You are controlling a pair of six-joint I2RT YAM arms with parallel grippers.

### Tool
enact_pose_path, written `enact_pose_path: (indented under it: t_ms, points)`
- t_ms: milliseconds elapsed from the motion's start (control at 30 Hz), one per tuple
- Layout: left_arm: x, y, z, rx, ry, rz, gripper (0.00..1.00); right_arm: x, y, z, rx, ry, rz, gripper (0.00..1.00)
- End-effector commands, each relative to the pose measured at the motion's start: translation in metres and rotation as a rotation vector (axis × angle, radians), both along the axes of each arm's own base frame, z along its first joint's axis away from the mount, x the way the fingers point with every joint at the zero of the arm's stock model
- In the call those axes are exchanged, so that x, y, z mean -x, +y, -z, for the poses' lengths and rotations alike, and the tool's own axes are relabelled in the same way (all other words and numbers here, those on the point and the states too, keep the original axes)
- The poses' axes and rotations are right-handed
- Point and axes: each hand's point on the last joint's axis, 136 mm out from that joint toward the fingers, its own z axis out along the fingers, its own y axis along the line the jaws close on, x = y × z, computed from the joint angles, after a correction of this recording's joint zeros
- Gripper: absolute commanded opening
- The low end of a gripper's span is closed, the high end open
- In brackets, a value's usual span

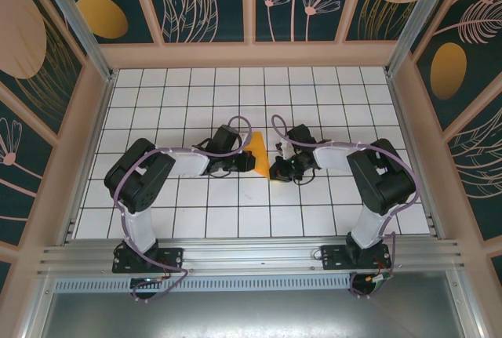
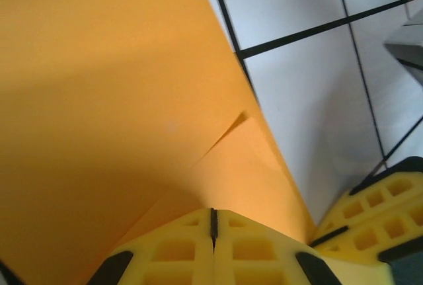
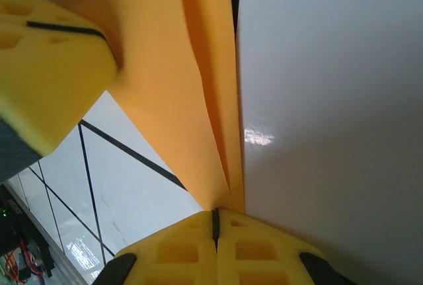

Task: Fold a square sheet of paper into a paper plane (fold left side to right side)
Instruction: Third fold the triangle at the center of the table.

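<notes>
I should press back along the paper's fold toward my left gripper with my right gripper, because my right gripper is at the paper's pointed end and the paper's folded flap still gapes.
The orange sheet of paper, folded into a narrow pointed shape, lies at the middle of the tiled table between my two grippers. My left gripper is shut, its tips set down on the paper's left part, where the paper shows a slanted crease. My right gripper is shut too, its tips meeting the pointed end of the paper where the folded layers converge. The left gripper's fingers press on the paper in the right wrist view. The right gripper's fingers show beside the paper's edge in the left wrist view.
The white tiled table has black grid lines and is walled by patterned panels at the left, back and right. A metal rail runs along the near edge by the arm bases.
</notes>
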Motion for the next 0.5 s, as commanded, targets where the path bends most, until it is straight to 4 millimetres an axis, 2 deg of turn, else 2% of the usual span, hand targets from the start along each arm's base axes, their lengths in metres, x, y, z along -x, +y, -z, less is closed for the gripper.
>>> enact_pose_path:
  t_ms: [0,167,267,333,467]
  points:
    - [0.000,0.011,0.017,-0.075,0.011,-0.012,0.04,0.008,-0.027,0.015,0.148,0.036,0.044,0.00]
    - [0.004,0.020,0.024,-0.119,0.019,-0.013,0.04,-0.011,-0.016,-0.016,0.101,-0.032,0.069,0.00]
    - [0.007,0.021,0.028,-0.126,0.031,-0.015,0.04,-0.017,-0.001,-0.032,0.048,-0.058,0.067,0.00]
    - [0.008,0.022,0.028,-0.125,0.033,-0.015,0.04,-0.019,0.010,-0.036,0.016,-0.062,0.062,0.00]
    - [0.008,0.023,0.028,-0.124,0.031,-0.017,0.04,-0.020,0.032,-0.030,-0.020,-0.047,0.038,0.00]
